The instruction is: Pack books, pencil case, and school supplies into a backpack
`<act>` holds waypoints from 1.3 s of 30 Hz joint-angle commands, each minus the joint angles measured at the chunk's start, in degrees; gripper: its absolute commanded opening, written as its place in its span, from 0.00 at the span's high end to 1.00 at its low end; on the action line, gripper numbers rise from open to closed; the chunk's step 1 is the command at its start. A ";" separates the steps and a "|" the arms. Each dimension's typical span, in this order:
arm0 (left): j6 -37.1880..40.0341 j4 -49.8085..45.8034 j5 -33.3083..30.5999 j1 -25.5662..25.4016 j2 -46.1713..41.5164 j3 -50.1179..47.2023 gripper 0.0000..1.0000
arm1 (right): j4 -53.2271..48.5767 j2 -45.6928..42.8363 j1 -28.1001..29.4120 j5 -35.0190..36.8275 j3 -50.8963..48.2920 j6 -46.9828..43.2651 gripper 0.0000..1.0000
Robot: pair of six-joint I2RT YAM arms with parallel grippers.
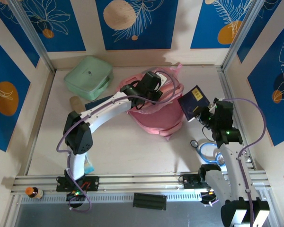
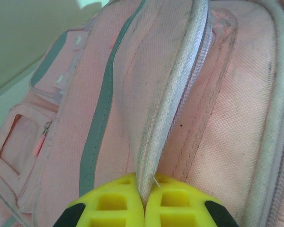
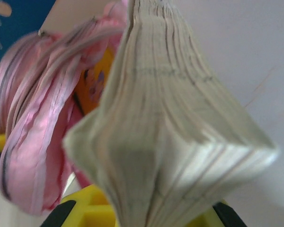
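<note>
My right gripper is holding the book just outside the backpack, and the navy blue book's loose end point(image 1: 182, 104) faces the pink backpack's held-open opening point(image 1: 173, 109). My right gripper should next slide the book in and let go inside.
The pink backpack point(image 1: 156, 116) lies in the middle of the table with its mouth facing right. My left gripper point(image 1: 157, 92) reaches over it from the left. Its yellow fingers point(image 2: 118, 203) are shut on the backpack's point(image 2: 217, 118) grey zipper edge point(image 2: 173, 104). My right gripper point(image 1: 201, 114) is shut on a navy blue book point(image 1: 194, 100), held tilted just right of the backpack's opening. In the right wrist view the book's fanned pages point(image 3: 170, 142) rise from the gripper point(image 3: 146, 218), and a yellow book point(image 3: 95, 80) shows inside the backpack point(image 3: 33, 142). The tan pencil case point(image 1: 76, 101) lies at the left.
A mint-green square case point(image 1: 88, 77) sits at the back left. Another dark blue book point(image 1: 95, 104) lies partly under the left arm. A blue loop point(image 1: 209, 152) and a small ring point(image 1: 194, 143) lie at the front right. An orange bottle point(image 1: 34, 192) stands on the front rail.
</note>
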 commanded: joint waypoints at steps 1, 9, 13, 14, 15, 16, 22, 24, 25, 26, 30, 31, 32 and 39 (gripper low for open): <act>0.54 11.29 3.00 -0.17 -4.28 0.18 1.00 | 10.37 0.91 1.65 -10.92 -2.92 7.21 1.00; -0.89 12.56 6.32 -0.17 -6.08 -1.27 1.00 | 31.21 7.49 5.16 -14.69 -8.84 21.20 1.00; -1.58 13.19 6.96 -0.17 -7.04 -1.79 1.00 | 34.24 15.30 7.63 -10.51 -6.90 23.65 1.00; -1.66 13.22 7.15 -0.18 -7.21 -1.83 1.00 | 36.11 18.10 8.47 -10.78 -5.81 23.72 1.00; -1.77 13.17 7.07 -0.16 -7.41 -1.84 1.00 | 36.74 20.53 8.91 -10.99 -4.90 24.12 1.00; -1.81 13.06 7.10 -0.13 -7.59 -1.88 1.00 | 37.16 22.63 9.45 -11.01 -3.87 24.36 1.00; -2.43 12.89 6.43 -0.14 -8.67 -2.27 1.00 | 41.53 35.60 12.81 -7.36 -1.00 27.83 1.00; -3.02 12.83 6.44 -0.09 -8.83 -2.10 1.00 | 42.79 38.98 13.87 -5.42 0.25 28.80 1.00; -3.25 12.90 6.61 -0.11 -8.89 -2.02 1.00 | 43.90 40.13 14.61 -3.45 0.42 29.07 1.00; -3.50 12.93 6.62 -0.16 -8.94 -1.97 1.00 | 44.65 41.32 15.38 -1.50 0.76 29.70 1.00; -4.16 12.67 6.18 0.02 -9.07 -1.59 1.00 | 45.69 46.55 16.43 -1.04 4.61 31.46 0.99; -4.36 12.57 6.09 0.08 -9.17 -1.66 1.00 | 45.58 47.36 16.62 -1.02 5.43 31.77 0.98; -4.50 12.42 6.17 0.15 -9.26 -1.61 1.00 | 45.44 48.17 16.90 -1.00 6.23 31.87 0.98; -6.11 11.69 6.60 0.83 -9.20 -1.89 1.00 | 45.93 51.40 15.82 -8.24 9.14 31.15 0.78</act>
